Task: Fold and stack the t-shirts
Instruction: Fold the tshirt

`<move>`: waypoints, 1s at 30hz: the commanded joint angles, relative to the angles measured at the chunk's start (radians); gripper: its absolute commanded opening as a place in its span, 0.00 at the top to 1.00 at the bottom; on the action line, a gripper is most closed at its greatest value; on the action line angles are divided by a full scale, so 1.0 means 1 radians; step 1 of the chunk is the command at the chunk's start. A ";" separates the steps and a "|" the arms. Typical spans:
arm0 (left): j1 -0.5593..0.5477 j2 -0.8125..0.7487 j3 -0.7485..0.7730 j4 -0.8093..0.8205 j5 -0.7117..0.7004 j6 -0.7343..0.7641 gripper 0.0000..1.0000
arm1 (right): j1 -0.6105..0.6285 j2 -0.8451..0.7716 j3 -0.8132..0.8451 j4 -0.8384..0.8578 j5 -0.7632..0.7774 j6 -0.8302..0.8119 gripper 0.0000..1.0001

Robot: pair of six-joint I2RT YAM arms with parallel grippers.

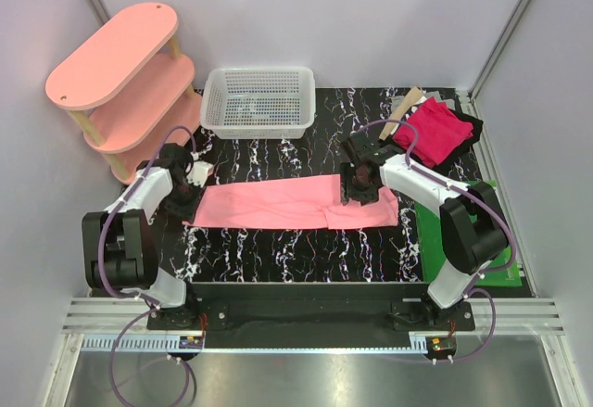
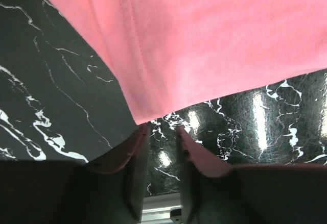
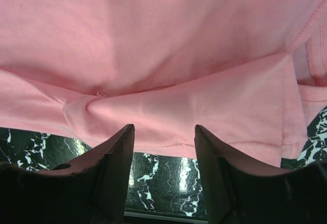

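Observation:
The salmon-pink t-shirt's corner is just beyond the narrow ends of my left gripper's fingers, so my left gripper needs to move onto the cloth and pinch the seam's lower end before it pulls.
The salmon-pink t-shirt lies in a long folded strip across the black marbled table. My left gripper is at its left end; in the left wrist view the jaws stand slightly apart and empty, just short of the shirt's corner. My right gripper is over the shirt's right part; in the right wrist view it is open above the shirt's hem, holding nothing. The magenta-red t-shirt lies bunched at the back right.
A white mesh basket stands at the back centre. A pale-pink oval shelf unit stands at the back left. A green mat lies at the right under the right arm. Dark cloth lies under the red shirt.

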 commanded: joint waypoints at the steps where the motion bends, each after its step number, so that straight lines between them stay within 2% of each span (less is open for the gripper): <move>1: 0.000 0.029 0.031 0.022 0.011 -0.028 0.72 | 0.010 -0.002 0.028 0.041 0.011 -0.014 0.42; 15: 0.000 0.073 0.127 0.022 0.004 -0.043 0.68 | 0.010 -0.026 -0.021 0.064 -0.009 -0.011 0.45; 19: 0.001 0.093 0.115 0.030 -0.004 -0.047 0.64 | 0.010 -0.025 -0.028 0.068 -0.017 -0.005 0.46; 30: 0.003 0.102 0.054 0.081 -0.039 -0.041 0.64 | 0.010 -0.043 -0.040 0.067 -0.012 0.003 0.49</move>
